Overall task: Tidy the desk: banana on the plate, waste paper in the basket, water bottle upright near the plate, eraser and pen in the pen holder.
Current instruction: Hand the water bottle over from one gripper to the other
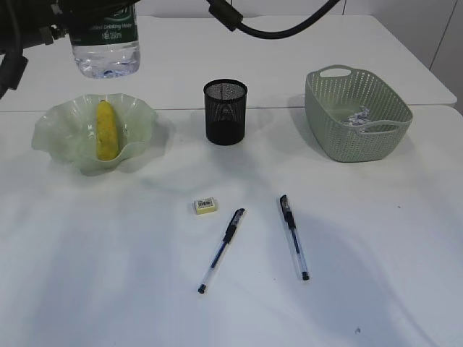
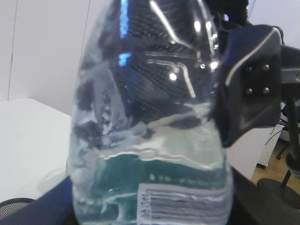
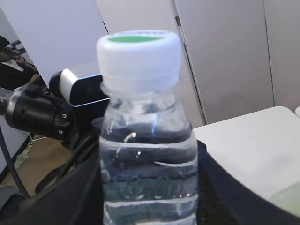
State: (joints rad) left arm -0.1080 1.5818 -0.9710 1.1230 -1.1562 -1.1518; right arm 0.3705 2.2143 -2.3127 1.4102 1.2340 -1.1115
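My right gripper should open first, and my left gripper should keep holding the water bottle [image 1: 107, 56] up, because both my grippers hold the bottle high above the plate [image 1: 69, 134].
The water bottle [image 1: 105, 43] hangs upright in the air above the plate [image 1: 51, 134], with its top cut off by the frame edge. My left gripper [image 2: 150, 206] is shut on its green-labelled body [image 2: 154, 140]. My right gripper [image 3: 147, 197] is shut on the bottle [image 3: 145, 164] below its white cap [image 3: 138, 54]. The banana [image 1: 107, 130] lies on the plate. The waste paper [image 1: 358, 116] sits in the basket [image 1: 347, 144]. The eraser [image 1: 205, 206] and two pens [image 1: 223, 249] [image 1: 294, 236] lie on the desk [image 1: 376, 289] in front of the pen holder [image 1: 226, 112].
A black cable [image 1: 275, 29] loops across the top of the exterior view. A second white table [image 1: 289, 58] stands behind the desk.
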